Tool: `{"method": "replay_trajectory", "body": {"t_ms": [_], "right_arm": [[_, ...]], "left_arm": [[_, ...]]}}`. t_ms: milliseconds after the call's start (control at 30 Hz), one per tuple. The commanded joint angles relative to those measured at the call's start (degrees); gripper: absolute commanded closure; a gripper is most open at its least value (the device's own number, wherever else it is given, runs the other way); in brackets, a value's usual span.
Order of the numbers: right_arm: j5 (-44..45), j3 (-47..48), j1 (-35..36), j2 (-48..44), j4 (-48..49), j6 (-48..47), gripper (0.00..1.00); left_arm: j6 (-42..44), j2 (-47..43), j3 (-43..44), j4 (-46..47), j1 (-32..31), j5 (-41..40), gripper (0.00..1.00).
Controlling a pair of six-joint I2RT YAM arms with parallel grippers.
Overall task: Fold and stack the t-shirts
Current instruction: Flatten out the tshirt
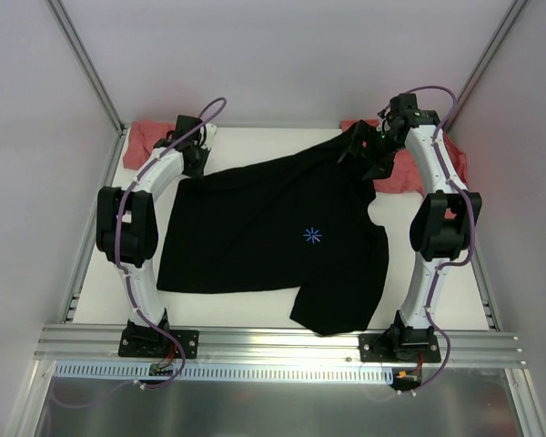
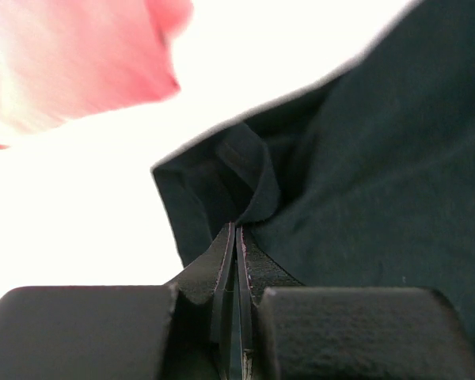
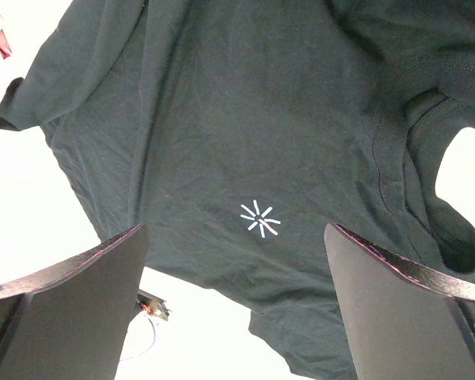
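Observation:
The black t-shirt's far sleeve end rests against the salmon-red shirt, so my right gripper should move outward and to the right over the salmon-red shirt and pinch the sleeve from there.
The large black t-shirt lies spread across the table, its light-blue starburst mark facing up. My left gripper is at the shirt's back-left corner. In the left wrist view it is shut on a bunched fold of the black cloth. My right gripper is raised over the shirt's back-right part. In the right wrist view it is open and empty, with the shirt and its mark below. Salmon-red shirts lie at the back left and back right.
The white table is walled on the left, back and right by pale panels. A metal rail carrying both arm bases runs along the near edge. A salmon-red shirt lies close beyond the left gripper.

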Motion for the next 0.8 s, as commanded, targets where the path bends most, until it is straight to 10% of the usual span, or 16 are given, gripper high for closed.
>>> {"method": "replay_trajectory", "body": {"t_ms": [0,433,533,567,767], "right_arm": [[-0.12,0.99,-0.47,-3.30,-1.70,-0.85,0.00],[-1.17,-3.75,-0.48,-5.32,-1.70,-1.46,0.01],[-1.70,-4.81,-0.48,-5.41,-1.53,-1.64,0.01],[-1.70,-5.16,-0.48,-5.41,-1.61,-1.73,0.01],[-1.88,-4.47,-0.56,-5.15,-0.82,-1.73,0.01]], "left_arm": [[-1.37,-2.61,5.41,3.89,0.09,-4.97,1.00],[-3.91,7.66,12.45,11.72,0.09,-14.82,0.97],[-6.89,10.13,14.47,11.89,-0.08,-19.99,0.11],[-8.47,10.40,14.65,11.89,0.00,-23.14,0.01],[-13.05,6.11,11.93,14.70,0.27,-23.98,0.01]]}}
